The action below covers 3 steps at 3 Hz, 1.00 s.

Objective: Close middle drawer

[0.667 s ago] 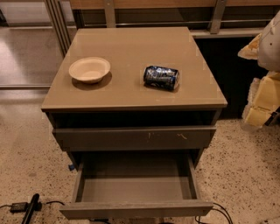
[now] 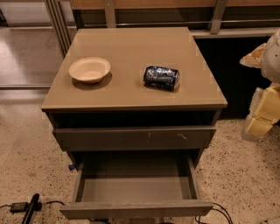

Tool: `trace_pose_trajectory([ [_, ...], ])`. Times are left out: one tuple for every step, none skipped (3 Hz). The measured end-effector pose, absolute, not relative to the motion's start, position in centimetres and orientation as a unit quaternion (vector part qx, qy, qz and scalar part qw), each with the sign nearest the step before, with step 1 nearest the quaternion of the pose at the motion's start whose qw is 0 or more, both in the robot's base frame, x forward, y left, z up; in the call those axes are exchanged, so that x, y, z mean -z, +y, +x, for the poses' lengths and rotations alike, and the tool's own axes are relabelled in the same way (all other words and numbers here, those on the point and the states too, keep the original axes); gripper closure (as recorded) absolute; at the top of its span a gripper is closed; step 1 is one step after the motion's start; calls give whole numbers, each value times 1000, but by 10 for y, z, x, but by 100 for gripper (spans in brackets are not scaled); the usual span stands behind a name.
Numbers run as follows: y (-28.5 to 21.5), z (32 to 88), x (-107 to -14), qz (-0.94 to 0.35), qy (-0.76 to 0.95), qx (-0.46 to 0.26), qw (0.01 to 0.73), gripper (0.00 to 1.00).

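The black cable goes out of sight behind the front of the middle drawer (image 2: 135,211), so more cable should show on the floor when I push the drawer in.
The middle drawer (image 2: 135,209) is pulled far out of the grey-brown cabinet. Its plain flat front faces me and its smooth grey inside (image 2: 135,188) holds nothing. Above it sits a similar drawer (image 2: 133,138) with small pale scratch marks on its front, pushed in. My gripper (image 2: 260,122), pale yellow and white, hangs at the right edge of the view. It is to the right of the cabinet, higher than the cabinet top, and touches nothing.
On the cabinet top (image 2: 131,94) stand a beige bowl (image 2: 89,70) at the left and a dented dark blue can (image 2: 161,77) lying on its side. A black cable and plug (image 2: 26,208) lie on the speckled floor at lower left. A metal railing (image 2: 109,13) runs behind.
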<state>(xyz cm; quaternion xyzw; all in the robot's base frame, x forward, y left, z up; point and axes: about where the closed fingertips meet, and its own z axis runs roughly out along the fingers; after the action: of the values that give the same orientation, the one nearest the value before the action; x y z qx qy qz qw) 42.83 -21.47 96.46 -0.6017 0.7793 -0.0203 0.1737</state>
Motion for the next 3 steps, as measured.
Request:
trace_pose_trajectory([
  [-213,407,-935,-604,774,4,189,0],
  [-214,387,-894,-606,769,-23,204,13],
  [-215,377,-854,-607,756,-55,237,36],
])
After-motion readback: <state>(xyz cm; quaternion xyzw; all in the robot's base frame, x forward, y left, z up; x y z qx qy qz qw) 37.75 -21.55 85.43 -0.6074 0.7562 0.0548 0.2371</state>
